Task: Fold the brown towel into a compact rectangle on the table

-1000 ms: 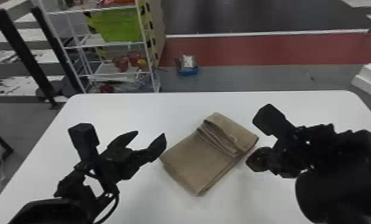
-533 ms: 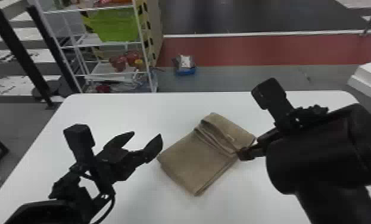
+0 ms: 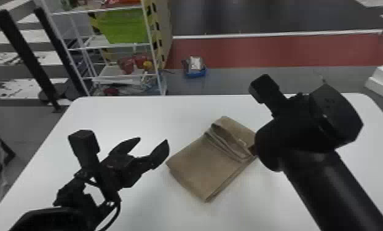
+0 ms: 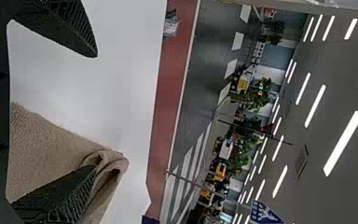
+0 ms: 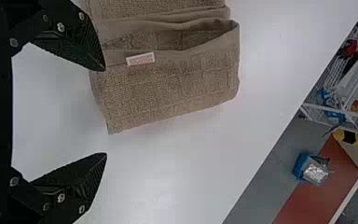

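The brown towel's edge (image 3: 231, 138) (image 5: 188, 39) next to the white label should be gripped by my right gripper next, because it lies just past the gripper's open fingers.
The brown towel (image 3: 207, 162) lies folded at an angle on the white table, with a folded-over flap at its far right end. My left gripper (image 3: 154, 146) stands open just left of the towel; in the left wrist view the same gripper (image 4: 93, 112) has the towel (image 4: 46, 144) partly behind one finger. My right arm's gripper (image 3: 252, 150) is at the towel's right edge, mostly hidden by its own wrist. In the right wrist view my right gripper (image 5: 106, 112) is open, one finger by the edge of the towel (image 5: 168, 84) near its small white label (image 5: 140, 59).
The white table (image 3: 132, 113) extends around the towel on all sides. Beyond its far edge stand a white wire shelf (image 3: 120, 44) with a green bin (image 3: 124, 26) and, on the floor, a small blue container (image 3: 195, 72).
My right arm has swung around, its wrist turning and its forearm coming into view, while its gripper stays near the towel's right edge. The left gripper and the towel look nearly unchanged.
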Robot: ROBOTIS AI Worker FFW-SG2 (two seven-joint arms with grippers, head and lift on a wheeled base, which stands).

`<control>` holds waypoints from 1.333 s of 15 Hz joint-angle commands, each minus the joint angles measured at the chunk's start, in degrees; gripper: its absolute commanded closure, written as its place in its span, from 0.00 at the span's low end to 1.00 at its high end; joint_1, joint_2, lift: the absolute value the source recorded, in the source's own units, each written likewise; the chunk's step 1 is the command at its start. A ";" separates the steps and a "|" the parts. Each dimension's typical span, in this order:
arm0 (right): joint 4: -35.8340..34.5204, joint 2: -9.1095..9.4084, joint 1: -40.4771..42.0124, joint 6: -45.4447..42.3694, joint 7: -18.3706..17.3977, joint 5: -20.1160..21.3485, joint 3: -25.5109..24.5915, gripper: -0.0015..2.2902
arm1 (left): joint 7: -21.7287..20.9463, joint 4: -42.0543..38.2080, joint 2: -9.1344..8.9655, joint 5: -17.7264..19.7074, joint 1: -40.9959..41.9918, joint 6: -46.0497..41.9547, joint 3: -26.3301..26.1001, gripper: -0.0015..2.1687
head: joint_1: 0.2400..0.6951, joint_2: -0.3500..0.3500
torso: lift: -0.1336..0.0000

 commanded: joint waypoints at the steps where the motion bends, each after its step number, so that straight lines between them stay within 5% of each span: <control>1: 2.37 0.15 -0.67 -0.97 -0.39 -0.04 0.94 0.12 | -0.02 0.00 -0.15 0.00 0.07 0.00 0.03 0.01 | 1.00 0.66 | 0.00; 14: 1.84 0.15 -0.76 0.08 -1.79 -4.26 4.98 0.12 | -0.46 0.09 -0.15 0.18 0.16 -0.18 1.00 0.01 | 1.00 0.70 | 0.00; 20: 0.00 0.15 0.21 -0.97 -2.14 -11.38 1.90 0.12 | -0.46 0.09 -0.15 0.53 -0.02 -0.18 1.00 0.01 | 1.00 0.74 | 0.00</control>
